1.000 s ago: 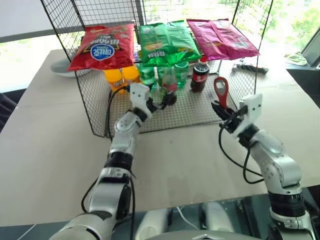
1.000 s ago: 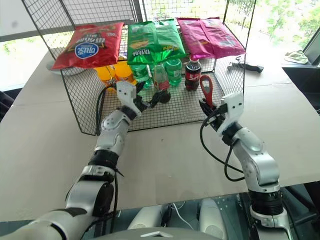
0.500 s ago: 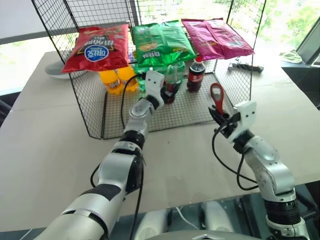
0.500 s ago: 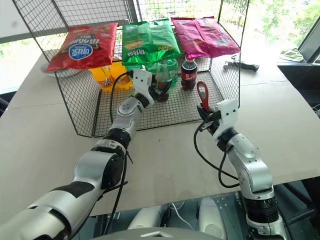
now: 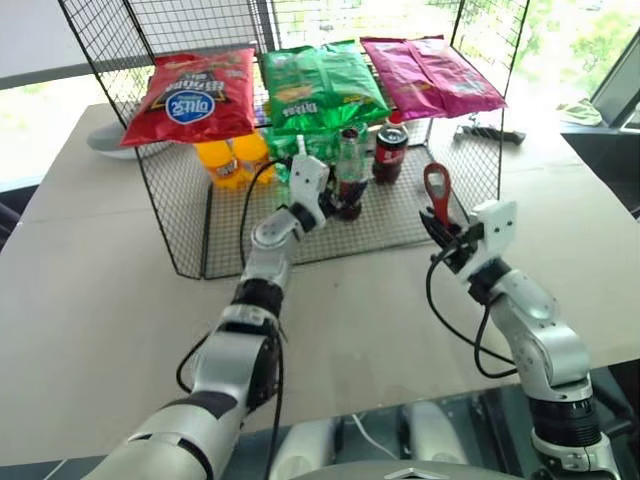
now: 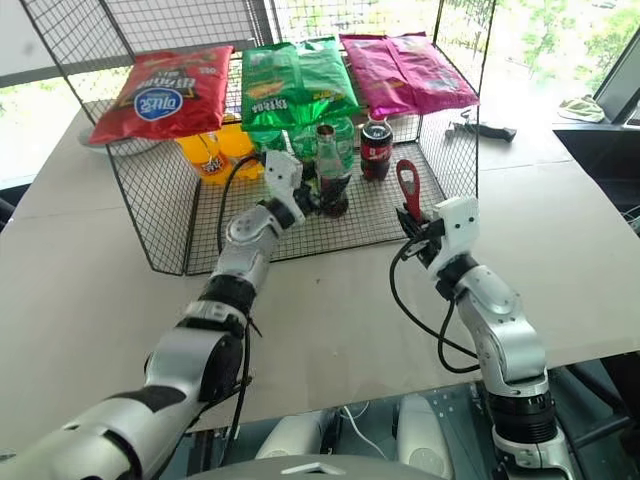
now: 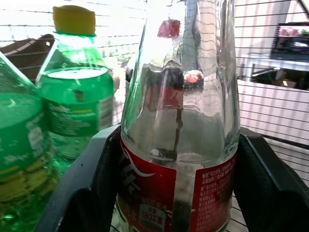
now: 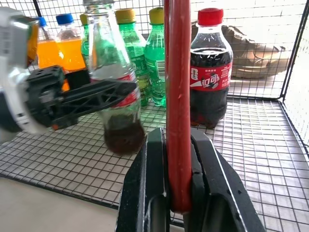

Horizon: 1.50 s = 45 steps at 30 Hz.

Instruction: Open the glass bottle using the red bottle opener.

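Observation:
My left gripper is holding the glass bottle by its label inside the rack, so I should put the bottle down at the front edge and take hold near its neck.
The glass bottle is clear with a red label band and a little dark cola at its bottom. It stands upright inside the wire rack, in front of the green bottles. My left gripper is shut on its lower body; in the left wrist view the two black fingers clamp the bottle on both sides. My right gripper is to the right, just outside the rack's front edge. It is shut on the handle of the red bottle opener, which stands upright with its ring head on top.
A wire mesh rack carries red, green and magenta chip bags on top. Inside it are orange bottles, green bottles and a plastic cola bottle. Bare tan table lies in front.
My left gripper went from open to shut on the glass bottle and drew it right and forward, away from the green bottles. The right gripper kept the opener still.

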Available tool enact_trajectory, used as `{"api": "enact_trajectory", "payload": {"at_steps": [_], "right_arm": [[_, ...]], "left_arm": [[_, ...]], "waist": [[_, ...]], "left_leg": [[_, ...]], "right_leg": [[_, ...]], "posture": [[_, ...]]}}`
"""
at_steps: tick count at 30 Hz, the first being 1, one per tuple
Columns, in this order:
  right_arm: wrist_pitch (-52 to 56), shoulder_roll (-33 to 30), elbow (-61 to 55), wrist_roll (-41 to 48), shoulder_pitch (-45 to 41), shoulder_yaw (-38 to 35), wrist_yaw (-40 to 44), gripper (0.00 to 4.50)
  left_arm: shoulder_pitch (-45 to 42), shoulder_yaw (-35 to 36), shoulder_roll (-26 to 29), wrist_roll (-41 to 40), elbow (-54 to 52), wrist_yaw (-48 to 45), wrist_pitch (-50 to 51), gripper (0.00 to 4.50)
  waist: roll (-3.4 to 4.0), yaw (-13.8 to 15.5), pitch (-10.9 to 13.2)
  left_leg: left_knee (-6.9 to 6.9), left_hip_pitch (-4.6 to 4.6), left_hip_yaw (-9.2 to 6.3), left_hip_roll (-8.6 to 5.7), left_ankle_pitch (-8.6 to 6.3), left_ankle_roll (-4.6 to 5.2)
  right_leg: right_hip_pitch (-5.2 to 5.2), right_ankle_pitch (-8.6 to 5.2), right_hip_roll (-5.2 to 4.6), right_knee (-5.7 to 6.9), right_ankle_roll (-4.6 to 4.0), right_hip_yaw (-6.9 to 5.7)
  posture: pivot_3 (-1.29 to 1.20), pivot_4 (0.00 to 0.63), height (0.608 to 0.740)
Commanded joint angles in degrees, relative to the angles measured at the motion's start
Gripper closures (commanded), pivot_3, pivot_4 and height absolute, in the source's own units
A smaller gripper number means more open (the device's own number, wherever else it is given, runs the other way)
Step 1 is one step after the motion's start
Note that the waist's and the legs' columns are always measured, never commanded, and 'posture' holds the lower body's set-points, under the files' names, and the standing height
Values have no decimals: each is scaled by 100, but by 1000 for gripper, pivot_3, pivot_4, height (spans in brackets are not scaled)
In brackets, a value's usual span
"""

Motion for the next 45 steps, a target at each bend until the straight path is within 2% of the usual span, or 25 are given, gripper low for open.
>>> {"api": "enact_trajectory", "payload": {"at_steps": [1, 5, 8, 22, 24, 26, 32, 45], "right_arm": [[-175, -71, -85, 28, -146, -211, 18, 4500], [-203, -164, 28, 42, -234, -351, 65, 4500], [-228, -200, 103, 55, -273, -388, 106, 4500], [-249, -180, 311, 43, -448, -313, 267, 4500], [-252, -174, 332, 33, -463, -307, 275, 4500], [-256, -170, 343, 28, -467, -303, 278, 4500], [-266, -159, 381, 18, -469, -297, 283, 4500], [-292, -121, 468, 11, -494, -279, 303, 4500]], "left_arm": [[541, -201, 252, -441, -1861, -430, 826, 1906], [1412, -355, 615, -775, -3553, -591, 1649, 1906], [1766, -365, 708, -1032, -4185, -554, 2131, 1906], [2514, -493, 731, -824, -4412, -392, 1974, 1906], [2571, -504, 731, -855, -4402, -437, 1918, 837], [2601, -486, 710, -853, -4403, -388, 1878, 48], [2620, -434, 687, -961, -4488, -305, 1944, 14], [2435, -361, 467, -902, -4437, -279, 875, 14]], "waist": [[0, -1, 0], [1, -9, 0], [1, 30, 0], [2, 27, -1], [2, 27, -1], [3, 27, -1], [3, 29, -1], [3, 30, -2]], "left_leg": [[0, 1, 0, 1, 0, 0], [0, 6, 7, 9, 0, 0], [1, 7, 7, 10, 0, -1], [1, 12, 16, 10, 0, -1], [1, 12, 15, 10, 0, -1], [1, 13, 16, 10, 0, -1], [2, 13, 16, 10, 0, -1], [2, 13, 17, 10, 0, -1]], "right_leg": [[0, 0, 1, 0, 0, 1], [0, 0, 6, 7, -1, 10], [1, 0, 6, 9, -1, 11], [2, 0, 7, 10, -2, 17], [1, -1, 7, 10, -2, 16], [1, -1, 7, 10, -2, 17], [2, 0, 6, 11, -2, 17], [2, 0, 6, 10, -2, 17]], "posture": [[0, 150, 740], [0, 150, 740], [0, 150, 740], [0, 150, 740], [0, 150, 740], [0, 150, 740], [0, 150, 740], [0, 150, 740]]}}
